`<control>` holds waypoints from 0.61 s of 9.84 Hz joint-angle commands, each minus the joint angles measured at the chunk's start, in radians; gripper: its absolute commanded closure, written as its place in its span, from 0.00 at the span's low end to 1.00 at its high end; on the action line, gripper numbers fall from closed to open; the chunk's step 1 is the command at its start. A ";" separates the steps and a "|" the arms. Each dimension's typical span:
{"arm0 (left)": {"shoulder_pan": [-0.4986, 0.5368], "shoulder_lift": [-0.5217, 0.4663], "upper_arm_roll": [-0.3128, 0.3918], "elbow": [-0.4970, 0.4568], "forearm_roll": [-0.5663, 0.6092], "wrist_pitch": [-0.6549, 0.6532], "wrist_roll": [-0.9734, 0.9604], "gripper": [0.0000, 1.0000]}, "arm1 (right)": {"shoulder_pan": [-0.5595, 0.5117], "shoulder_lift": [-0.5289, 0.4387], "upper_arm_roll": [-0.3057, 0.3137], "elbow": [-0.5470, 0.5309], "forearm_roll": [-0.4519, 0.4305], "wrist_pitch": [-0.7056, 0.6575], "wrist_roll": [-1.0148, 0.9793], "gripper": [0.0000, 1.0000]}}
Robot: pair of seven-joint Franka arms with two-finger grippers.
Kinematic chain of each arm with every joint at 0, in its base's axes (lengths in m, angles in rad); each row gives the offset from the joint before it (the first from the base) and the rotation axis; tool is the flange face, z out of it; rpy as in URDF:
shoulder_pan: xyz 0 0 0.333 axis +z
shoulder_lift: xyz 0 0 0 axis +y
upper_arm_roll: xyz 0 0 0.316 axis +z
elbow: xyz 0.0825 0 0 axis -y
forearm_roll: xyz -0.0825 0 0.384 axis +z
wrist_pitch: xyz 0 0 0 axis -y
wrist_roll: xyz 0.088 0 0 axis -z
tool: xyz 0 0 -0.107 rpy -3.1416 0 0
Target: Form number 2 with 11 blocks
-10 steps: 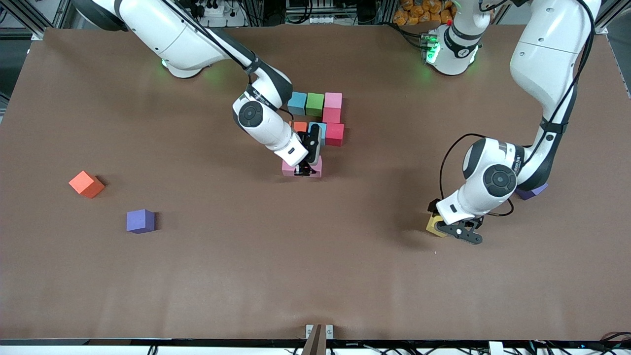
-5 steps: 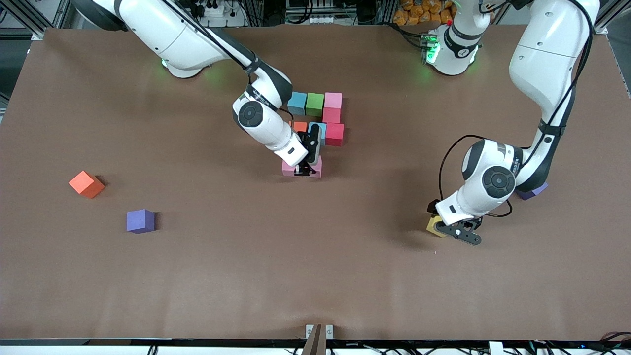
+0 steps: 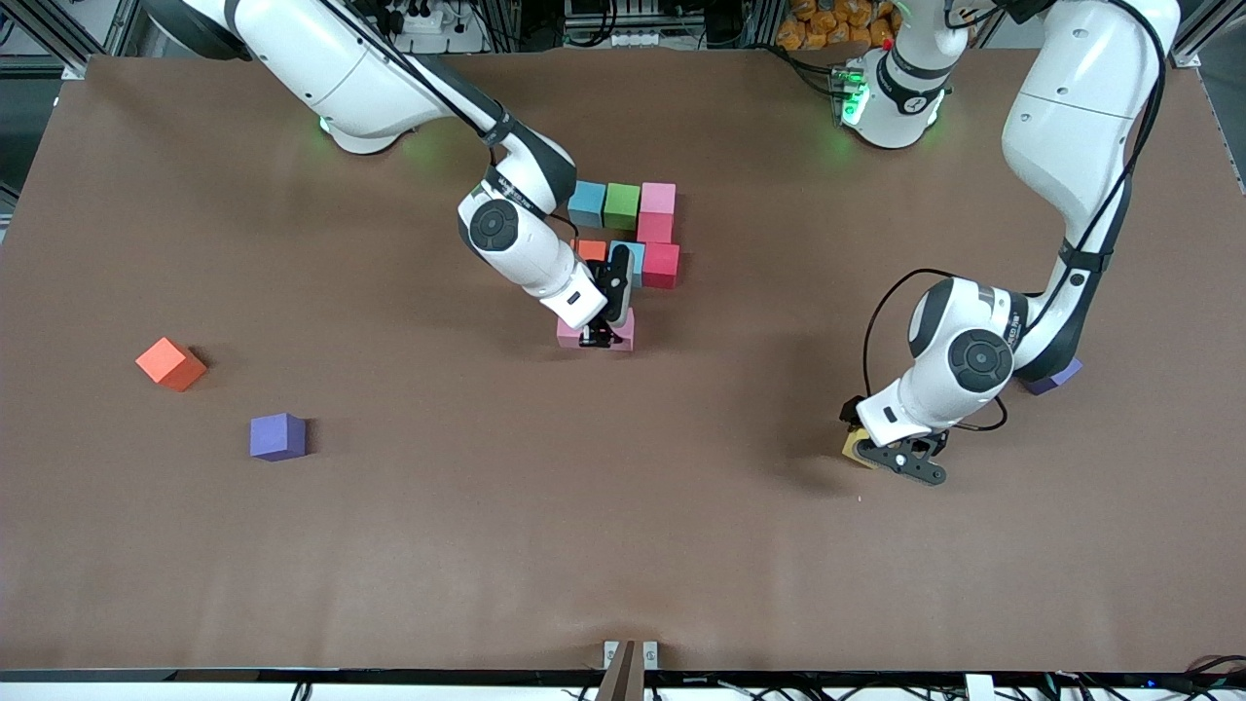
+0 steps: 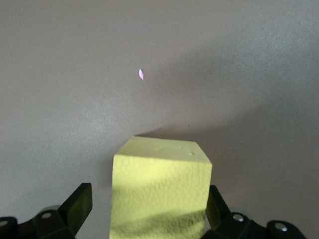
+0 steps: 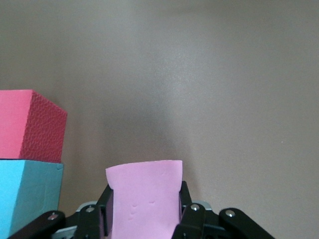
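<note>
My right gripper needs to move back, as it crowds the bottom row's pink end cube (image 3: 627,331), before my left gripper puts the yellow cube (image 3: 855,449) beside it.
A partly built number 2 stands mid-table: light blue (image 3: 587,203), green (image 3: 622,205) and pink (image 3: 658,199) cubes in a row. Below them are a pink cube (image 3: 655,228), then red (image 3: 661,265), light blue (image 3: 633,255) and orange (image 3: 592,249). My right gripper (image 3: 596,337) (image 5: 144,209) is shut on another pink cube (image 3: 568,332) (image 5: 144,191) at table level, just nearer the camera than the orange one. The left gripper (image 3: 869,450) (image 4: 147,209) stands open around a yellow cube (image 3: 854,446) (image 4: 159,184) near the left arm's end.
A reddish-orange cube (image 3: 170,363) and a purple cube (image 3: 277,435) lie loose toward the right arm's end. Another purple cube (image 3: 1055,376) peeks out from under the left arm. In the right wrist view, red (image 5: 30,124) and light blue (image 5: 27,194) cubes stand beside the gripper.
The left arm and gripper have shifted slightly over the yellow cube. The right gripper and its pink cube have hardly moved.
</note>
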 commanded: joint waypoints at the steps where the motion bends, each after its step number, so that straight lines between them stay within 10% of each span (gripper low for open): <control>1: 0.000 0.027 -0.002 0.030 0.024 0.011 -0.004 0.00 | -0.004 -0.037 -0.005 -0.042 -0.001 0.013 0.016 0.48; 2: 0.000 0.033 -0.002 0.030 0.024 0.011 -0.004 0.00 | -0.005 -0.036 -0.005 -0.039 -0.001 0.013 0.016 0.00; 4: 0.000 0.041 -0.002 0.028 0.024 0.021 -0.004 0.05 | -0.010 -0.037 -0.005 -0.035 -0.001 0.008 0.022 0.00; 6: 0.000 0.043 -0.002 0.028 0.024 0.022 0.000 0.32 | -0.017 -0.042 -0.005 -0.035 0.000 0.001 0.024 0.00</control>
